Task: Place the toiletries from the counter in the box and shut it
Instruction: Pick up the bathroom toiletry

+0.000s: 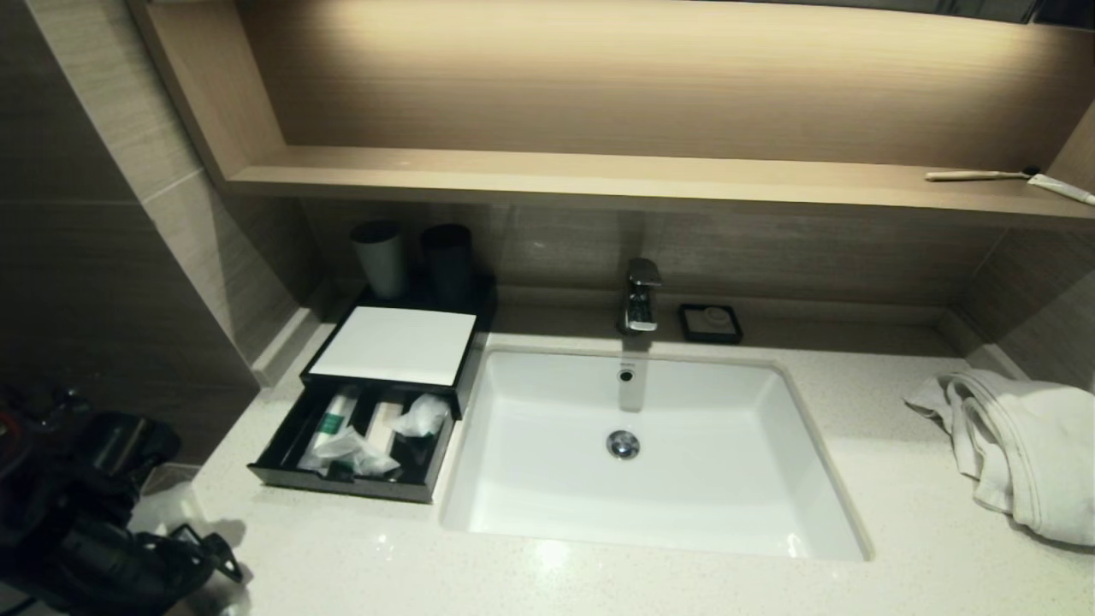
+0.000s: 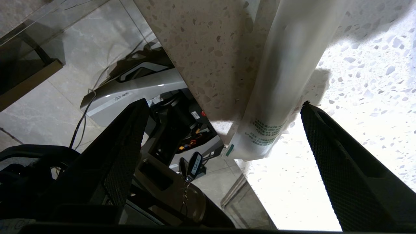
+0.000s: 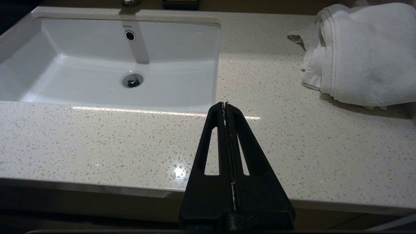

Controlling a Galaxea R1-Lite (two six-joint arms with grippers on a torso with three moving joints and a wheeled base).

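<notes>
The white packet (image 2: 282, 84) has a rounded bulge (image 2: 300, 37) that runs straight along it, so it will stay straight when I pick it up near its printed end.
The black box (image 1: 318, 374) stands left of the sink, with a white top (image 1: 393, 344) and its drawer (image 1: 342, 488) pulled open. In the drawer lie a green-marked tube (image 1: 332, 421) and crumpled white packets (image 1: 351, 453). A white packet with green print (image 2: 286, 71) lies on the counter at its front left corner. My left gripper (image 2: 224, 102) is open around the packet's end without touching it. In the head view it (image 1: 210, 552) is at the bottom left. My right gripper (image 3: 225, 104) is shut and empty above the counter's front edge, out of the head view.
The white sink (image 1: 821, 479) fills the middle, with a faucet (image 1: 642, 295) and a soap dish (image 1: 710, 322) behind it. A white towel (image 1: 1026, 445) lies at the right. Two dark cups (image 1: 381, 257) stand behind the box. A toothbrush (image 1: 975, 175) and a tube (image 1: 1061, 188) lie on the shelf.
</notes>
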